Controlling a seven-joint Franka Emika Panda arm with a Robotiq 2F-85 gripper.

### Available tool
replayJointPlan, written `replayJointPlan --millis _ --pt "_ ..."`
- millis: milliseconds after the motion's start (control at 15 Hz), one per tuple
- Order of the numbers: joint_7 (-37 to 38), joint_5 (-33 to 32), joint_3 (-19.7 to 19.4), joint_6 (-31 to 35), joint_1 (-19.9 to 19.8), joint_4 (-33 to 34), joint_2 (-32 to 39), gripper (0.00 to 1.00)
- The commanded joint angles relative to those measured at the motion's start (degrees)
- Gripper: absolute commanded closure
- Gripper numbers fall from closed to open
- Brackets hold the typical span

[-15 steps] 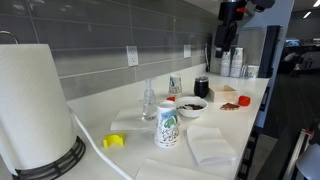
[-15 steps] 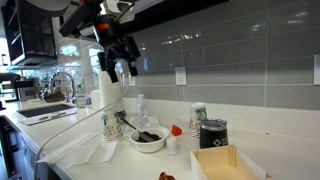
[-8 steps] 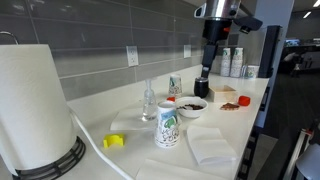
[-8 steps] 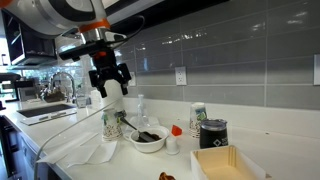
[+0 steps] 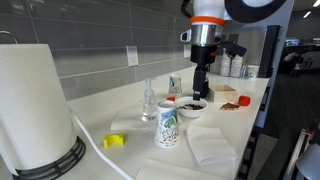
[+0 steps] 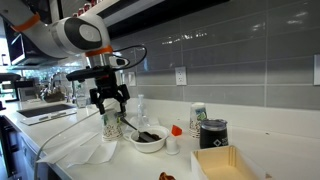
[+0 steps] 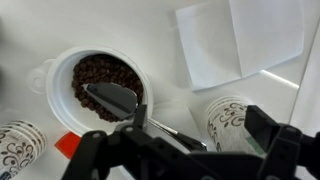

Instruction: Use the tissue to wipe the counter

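My open gripper lowers toward the half [image 5: 206,135] nearest the bowl and should continue until its fingers can pinch it, since the white tissue [image 5: 211,147] is clear of the cup.
The white folded tissue [image 5: 210,145] lies flat on the white counter [image 5: 100,125] in front of a patterned paper cup [image 5: 167,128]. It also shows in the exterior view [image 6: 85,150] and at the top right of the wrist view [image 7: 240,40]. My gripper [image 5: 198,92] hangs open and empty above the counter. It is over a white bowl [image 5: 192,106] of dark beans with a spoon in it, beside the cup. In the wrist view my gripper [image 7: 185,145] spans the gap between the bowl [image 7: 55,65] and the cup [image 7: 230,120]. It is well apart from the tissue.
A large paper towel roll [image 5: 35,105] stands near the camera. A yellow piece [image 5: 114,141], a glass bottle [image 5: 149,100], a black mug [image 5: 202,87] and more cups crowd the counter. A wooden tray [image 6: 228,163], a black can [image 6: 212,133] and a sink [image 6: 45,112] also show.
My arm has come down from high above and moved along the counter to hang over the bowl and cup. The jaws stay open. Nothing on the counter has moved.
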Motion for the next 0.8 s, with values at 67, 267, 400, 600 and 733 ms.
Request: replayJointPlan --millis 67,267,400,600,733 --pt "-1.08 1.36 -0.13 1.92 0.02 0.05 7.02 0.00" --pt "-1.57 2.11 0.13 4.12 0.13 0.02 11.73 0.00" --pt "-2.28 2.91 0.30 5.85 0.33 0.01 14.69 0.00" --pt "-3.47 4.46 0.99 7.74 0.70 0.01 18.74 0.00" --pt "-3.57 4.86 1.78 8.81 0.66 0.01 21.02 0.00"
